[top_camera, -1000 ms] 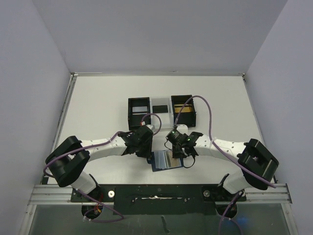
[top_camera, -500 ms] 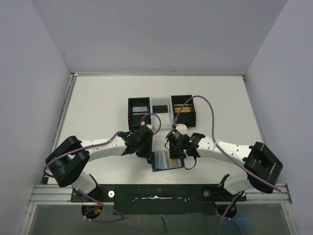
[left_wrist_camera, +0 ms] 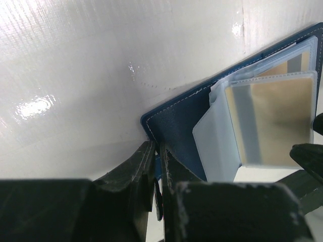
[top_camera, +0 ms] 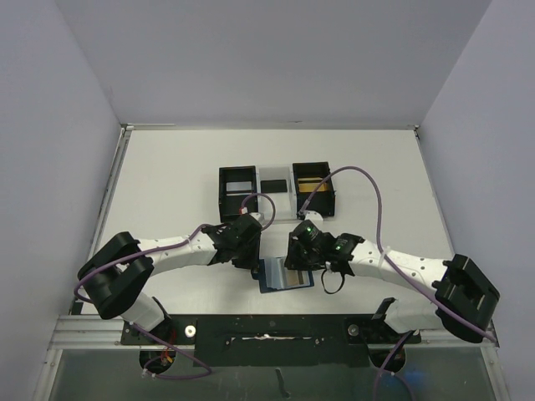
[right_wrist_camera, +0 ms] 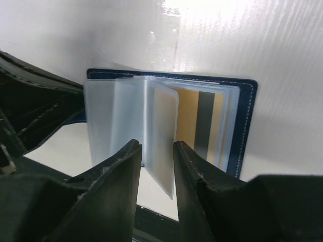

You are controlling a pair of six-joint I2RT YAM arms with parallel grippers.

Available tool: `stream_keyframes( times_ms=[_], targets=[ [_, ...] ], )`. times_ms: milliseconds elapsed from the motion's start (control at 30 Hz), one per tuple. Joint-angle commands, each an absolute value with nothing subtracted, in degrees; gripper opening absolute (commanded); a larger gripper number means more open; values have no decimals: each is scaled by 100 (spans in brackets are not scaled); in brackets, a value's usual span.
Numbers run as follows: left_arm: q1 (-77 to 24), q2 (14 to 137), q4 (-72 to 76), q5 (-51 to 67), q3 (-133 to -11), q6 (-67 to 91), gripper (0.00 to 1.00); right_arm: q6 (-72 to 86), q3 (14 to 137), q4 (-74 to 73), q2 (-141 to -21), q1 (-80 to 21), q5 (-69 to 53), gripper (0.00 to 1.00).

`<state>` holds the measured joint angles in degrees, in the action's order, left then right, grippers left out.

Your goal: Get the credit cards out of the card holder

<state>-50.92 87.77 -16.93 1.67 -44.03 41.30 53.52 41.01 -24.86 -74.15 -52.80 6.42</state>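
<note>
The clear sleeve stands upright while my left gripper holds only the cover's edge (left_wrist_camera: pixel 153 127), so next my left gripper goes onto the turned sleeve (right_wrist_camera: pixel 162 133) and holds it flat.
The navy card holder (top_camera: pixel 272 285) lies open near the table's front edge, its clear sleeves fanned up. A gold credit card (right_wrist_camera: pixel 189 121) with a dark stripe shows inside a sleeve, and is also seen in the left wrist view as the gold card (left_wrist_camera: pixel 275 118). My left gripper (left_wrist_camera: pixel 157 164) is shut on the holder's blue cover (left_wrist_camera: pixel 176 121) at its left edge. My right gripper (right_wrist_camera: pixel 157 147) is open, its fingers on either side of one upright clear sleeve (right_wrist_camera: pixel 164 118) without pinching it. In the top view the left gripper (top_camera: pixel 253 266) and the right gripper (top_camera: pixel 298 266) flank the holder.
Two black boxes joined by a clear section (top_camera: pixel 275 179) stand behind the arms. The right box (top_camera: pixel 324 200) holds something gold, the left box (top_camera: pixel 226 200) something pale. The black rail (top_camera: pixel 267 327) runs just in front of the holder.
The right gripper's jaws have opened wider around the sleeve, and the right arm's elbow has swung out to the right. The left gripper and the holder have stayed put.
</note>
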Motion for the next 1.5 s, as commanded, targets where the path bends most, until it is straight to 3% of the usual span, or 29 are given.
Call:
stream_keyframes(
  times_ms=[0,500,700,867,1033,1233,1467],
  targets=[
    [-5117,8630,-1546,227,-4613,4093,7,5568,3836,-1543,-7057,-5095,206,33],
    [-5162,8505,-1569,-92,-4597,4326,8,5291,3899,-223,-7652,-4761,-1413,36],
    [-5177,7917,-1939,-736,-4306,4619,19,5282,3907,-187,-7726,-4758,-1422,38],
    [-5169,7530,-2081,-901,-4381,4654,34,5126,4060,-953,-7392,-4734,-604,41],
    [-5196,7546,-1707,-323,-4731,4601,37,5245,3664,-969,-7208,-4533,-594,41],
    [-5361,7860,-1279,407,-4988,4668,36,5615,3162,-345,-7152,-4481,-745,37],
    [-5493,8339,-1226,484,-4943,4737,22,5800,2892,182,-7322,-4474,-1010,32]
  ],
)
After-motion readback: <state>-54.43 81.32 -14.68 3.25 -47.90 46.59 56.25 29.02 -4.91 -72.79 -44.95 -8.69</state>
